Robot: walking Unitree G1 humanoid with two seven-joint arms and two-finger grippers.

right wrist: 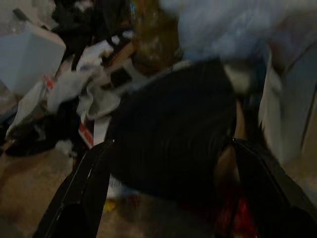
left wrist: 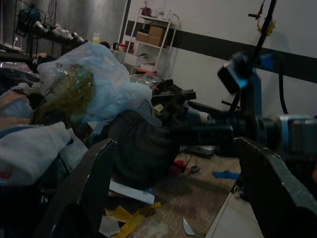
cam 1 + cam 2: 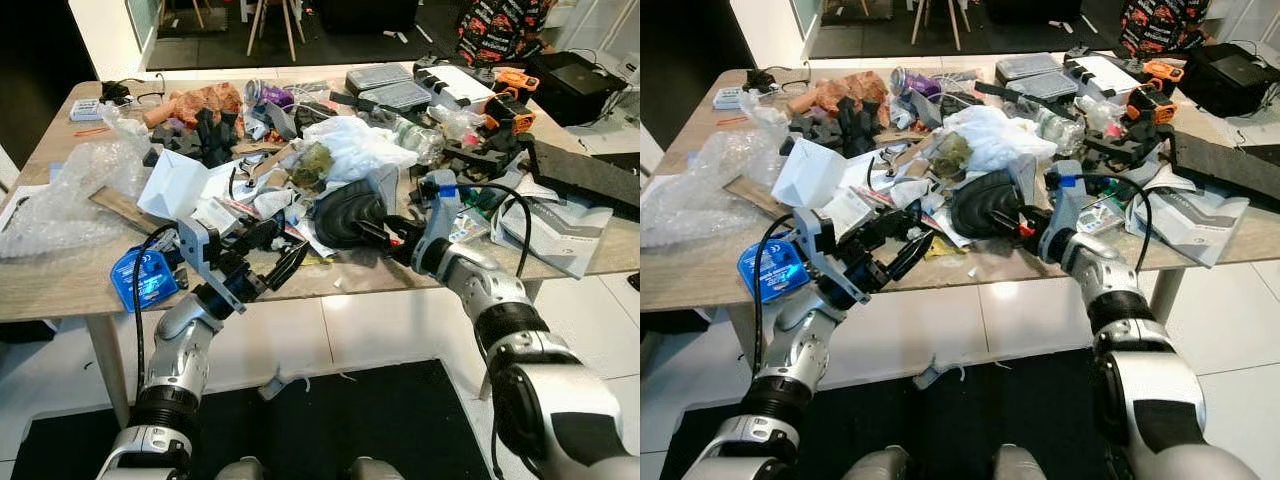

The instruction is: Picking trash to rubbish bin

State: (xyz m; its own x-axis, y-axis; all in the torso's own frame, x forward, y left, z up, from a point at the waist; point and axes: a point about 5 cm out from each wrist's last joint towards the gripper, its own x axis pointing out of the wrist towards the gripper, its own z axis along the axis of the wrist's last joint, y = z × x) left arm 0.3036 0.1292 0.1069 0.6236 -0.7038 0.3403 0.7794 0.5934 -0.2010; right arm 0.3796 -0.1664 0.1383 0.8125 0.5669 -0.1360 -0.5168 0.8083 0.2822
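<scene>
The black ribbed piece keeps a smooth, rounded rim above the uneven heap, so the piece will stay in its curved shape when the robot lifts it.
Trash is heaped over a wooden table. A crumpled black ribbed piece lies near the front edge, under a white plastic bag. My right gripper is at that black piece's right side and is open. In the right wrist view its fingers straddle the black piece, and contact is unclear. My left gripper is open and holds nothing. It hovers at the table's front edge, left of the black piece, over paper scraps.
Bubble wrap covers the table's left end, with a white box and a blue packet nearby. Orange tools and black cases crowd the far right. A black mat and a small scrap lie on the tiled floor below.
</scene>
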